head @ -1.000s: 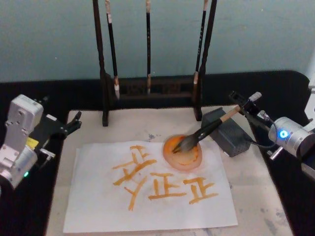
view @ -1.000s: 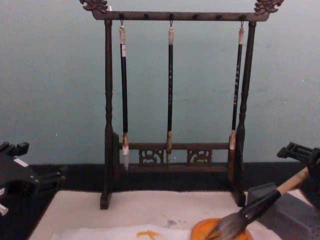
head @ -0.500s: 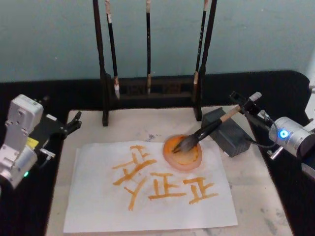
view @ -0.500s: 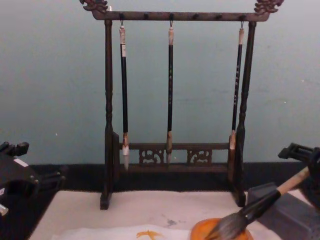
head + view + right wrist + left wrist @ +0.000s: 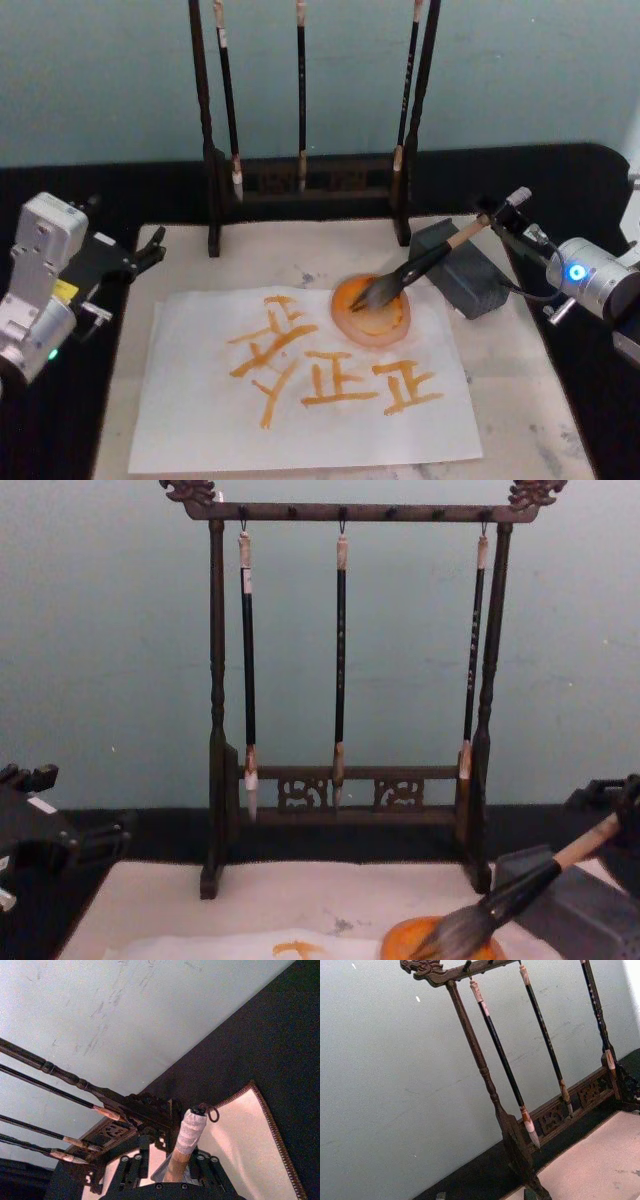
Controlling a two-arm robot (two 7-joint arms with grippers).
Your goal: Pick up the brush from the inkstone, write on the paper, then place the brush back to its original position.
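Observation:
My gripper will lift the brush upright, and the dark loop [image 5: 213, 1113] should keep sticking out sideways then, because it holds an open curve beside the brush's taped end [image 5: 192, 1130].
The brush [image 5: 420, 265] lies at a slant. Its grey bristles rest in the round orange dish [image 5: 385, 322] and its tan handle leans across the dark grey inkstone block [image 5: 470, 285]. My right gripper [image 5: 500, 212] is at the handle's taped end with its fingers closing. In the right wrist view the brush [image 5: 187, 1135] stands in the gap with room on both sides. The white paper [image 5: 200, 420] carries several orange characters. My left gripper [image 5: 150, 250] is parked open at the mat's left edge. The brush [image 5: 500, 905] is low on the right of the chest view.
A dark wooden rack [image 5: 300, 185] with three thin hanging brushes stands behind the paper. The beige felt mat [image 5: 520, 400] lies under everything, on a black table. The mat is bare to the right of the paper except for the inkstone block and the brush.
My right gripper has closed partway at the handle's end. The brush stays put on the block and dish. The left arm has not moved.

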